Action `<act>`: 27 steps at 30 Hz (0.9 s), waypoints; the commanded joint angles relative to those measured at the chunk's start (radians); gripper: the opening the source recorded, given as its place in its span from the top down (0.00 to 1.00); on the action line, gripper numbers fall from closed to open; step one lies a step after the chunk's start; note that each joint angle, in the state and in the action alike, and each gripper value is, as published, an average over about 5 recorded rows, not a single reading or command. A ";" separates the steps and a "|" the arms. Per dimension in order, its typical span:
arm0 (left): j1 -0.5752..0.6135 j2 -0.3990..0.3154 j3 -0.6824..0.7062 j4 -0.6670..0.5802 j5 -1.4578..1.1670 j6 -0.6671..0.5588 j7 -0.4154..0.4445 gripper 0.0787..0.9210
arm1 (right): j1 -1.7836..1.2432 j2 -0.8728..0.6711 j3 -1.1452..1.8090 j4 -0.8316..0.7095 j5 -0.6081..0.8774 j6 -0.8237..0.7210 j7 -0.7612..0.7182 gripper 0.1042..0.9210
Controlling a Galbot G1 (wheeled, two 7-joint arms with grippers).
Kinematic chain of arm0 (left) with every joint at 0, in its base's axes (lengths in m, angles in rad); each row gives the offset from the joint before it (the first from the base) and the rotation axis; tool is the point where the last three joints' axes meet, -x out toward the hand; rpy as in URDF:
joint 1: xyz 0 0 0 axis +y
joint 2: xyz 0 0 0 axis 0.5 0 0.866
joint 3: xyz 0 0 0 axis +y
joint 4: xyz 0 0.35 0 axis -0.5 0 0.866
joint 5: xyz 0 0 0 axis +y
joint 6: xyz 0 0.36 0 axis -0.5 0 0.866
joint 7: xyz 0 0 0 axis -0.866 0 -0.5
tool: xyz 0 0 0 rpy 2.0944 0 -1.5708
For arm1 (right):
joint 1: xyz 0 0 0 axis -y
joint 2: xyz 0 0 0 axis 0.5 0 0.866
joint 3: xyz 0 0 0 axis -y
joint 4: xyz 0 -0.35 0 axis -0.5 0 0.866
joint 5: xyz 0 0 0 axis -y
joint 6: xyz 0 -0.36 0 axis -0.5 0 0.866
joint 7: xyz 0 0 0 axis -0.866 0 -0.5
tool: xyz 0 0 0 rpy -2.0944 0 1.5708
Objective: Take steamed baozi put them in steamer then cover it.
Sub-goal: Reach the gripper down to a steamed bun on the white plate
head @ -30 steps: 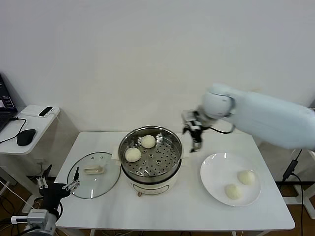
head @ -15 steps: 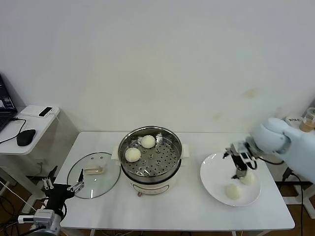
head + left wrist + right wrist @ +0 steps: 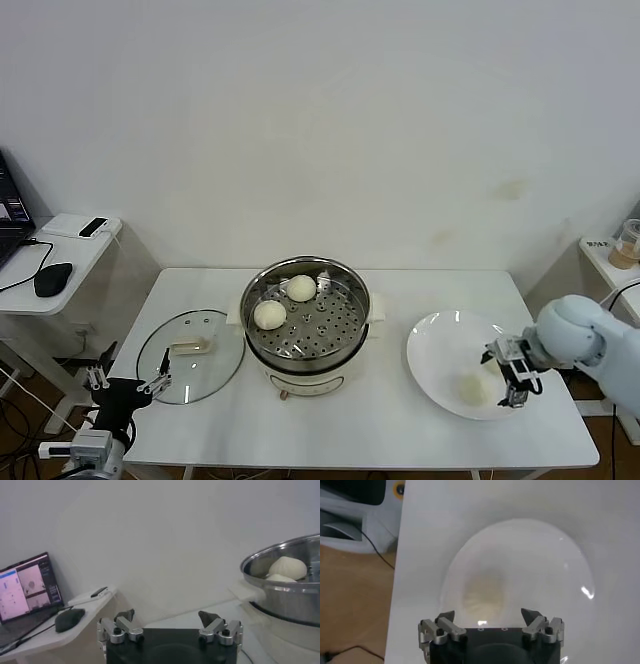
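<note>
I should expect another baozi hidden behind my right gripper, because a pale patch is showing beside the gripper over the white plate.
The steamer (image 3: 340, 325) stands mid-table with two baozi inside, one at the back (image 3: 301, 288) and one at the left (image 3: 269, 314). A third baozi (image 3: 470, 388) lies on the white plate (image 3: 440, 345). My right gripper (image 3: 514, 374) is open, low over the plate's right side, and hides the spot where a fourth baozi lay. In the right wrist view a blurred baozi (image 3: 482, 595) lies on the plate (image 3: 545, 570) just ahead of the open gripper (image 3: 487, 615). The cover (image 3: 190, 355) lies flat, left of the steamer. My left gripper (image 3: 125, 385) is open and parked off the table's front left corner.
A side table (image 3: 70, 240) with a mouse and a laptop stands at the far left. In the left wrist view, the open left gripper (image 3: 166, 616) faces the bare wall, and the steamer's rim (image 3: 280, 560) is at the right edge with a baozi (image 3: 287, 567) showing above it.
My right arm has swung from beside the steamer's right rim out to the plate and come down low over its right side. The left gripper has barely moved.
</note>
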 commanded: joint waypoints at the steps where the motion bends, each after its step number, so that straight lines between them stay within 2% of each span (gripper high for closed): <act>1: 0.000 -0.003 0.000 -0.003 0.002 0.001 0.001 0.12 | -0.122 0.042 0.070 -0.050 -0.064 0.013 0.011 0.12; 14: -0.005 -0.008 -0.004 0.002 0.008 0.006 0.002 0.12 | -0.027 0.125 -0.009 -0.128 -0.064 -0.005 0.038 0.12; 27: -0.012 -0.011 0.001 0.006 0.008 0.007 0.001 0.12 | -0.024 0.129 -0.019 -0.129 -0.059 -0.025 0.035 0.31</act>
